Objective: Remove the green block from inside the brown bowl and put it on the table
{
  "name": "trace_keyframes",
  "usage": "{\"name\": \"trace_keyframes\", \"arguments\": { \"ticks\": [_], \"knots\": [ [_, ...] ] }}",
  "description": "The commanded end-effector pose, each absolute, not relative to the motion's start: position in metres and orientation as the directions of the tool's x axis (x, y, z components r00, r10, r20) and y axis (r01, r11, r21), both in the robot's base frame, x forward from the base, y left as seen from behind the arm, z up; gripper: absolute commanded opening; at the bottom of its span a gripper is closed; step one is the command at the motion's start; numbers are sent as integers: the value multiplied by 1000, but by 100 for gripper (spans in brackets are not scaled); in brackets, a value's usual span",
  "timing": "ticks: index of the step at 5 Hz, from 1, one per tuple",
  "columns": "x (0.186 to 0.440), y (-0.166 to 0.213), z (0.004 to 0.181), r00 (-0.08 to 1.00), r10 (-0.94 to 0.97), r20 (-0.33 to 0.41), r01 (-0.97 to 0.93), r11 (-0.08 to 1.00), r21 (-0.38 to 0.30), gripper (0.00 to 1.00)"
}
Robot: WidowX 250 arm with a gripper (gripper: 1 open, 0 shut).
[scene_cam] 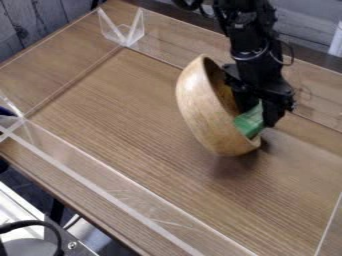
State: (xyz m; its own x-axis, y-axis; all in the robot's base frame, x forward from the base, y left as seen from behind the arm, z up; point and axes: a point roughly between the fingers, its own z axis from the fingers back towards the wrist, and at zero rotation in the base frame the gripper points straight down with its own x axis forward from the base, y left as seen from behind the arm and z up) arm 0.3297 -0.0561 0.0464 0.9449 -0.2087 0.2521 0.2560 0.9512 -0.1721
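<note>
The brown bowl stands tipped (207, 110) against the robot's gripper with the green block (249, 122), so next the gripper needs to move both across the table, let the bowl down flat and leave the block on the table beside it.
The brown bowl (211, 104) is tipped up on its edge at the right of the table (107, 115), its rounded outside facing left and its mouth turned right. The green block (250, 124) shows only as a small patch at the bowl's right rim, just above the tabletop. My black gripper (262, 110) comes down from the top and is shut on the green block, pressed tight against the bowl's rim. I cannot tell whether the bowl's wall is pinched in with the block. Most of the block is hidden behind the bowl and fingers.
Low clear plastic walls edge the table: one along the front left (80, 175), one at the back corner (128, 30). Bare wood-grain surface stretches to the left of the bowl and in front of it. The table's back edge lies close beyond the gripper.
</note>
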Motion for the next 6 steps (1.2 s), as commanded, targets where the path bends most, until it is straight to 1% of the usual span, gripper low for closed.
{"name": "trace_keyframes", "arguments": {
  "ticks": [1,2,4,5,6],
  "knots": [
    [328,-52,49,953,-199,229,241,955,-172,0],
    [318,-42,41,962,-176,209,209,967,-146,0],
    [308,-23,34,972,-121,203,143,985,-96,0],
    [303,-5,44,978,-115,176,134,986,-98,0],
    [304,23,45,981,-61,185,77,993,-84,100]
  ]
}}
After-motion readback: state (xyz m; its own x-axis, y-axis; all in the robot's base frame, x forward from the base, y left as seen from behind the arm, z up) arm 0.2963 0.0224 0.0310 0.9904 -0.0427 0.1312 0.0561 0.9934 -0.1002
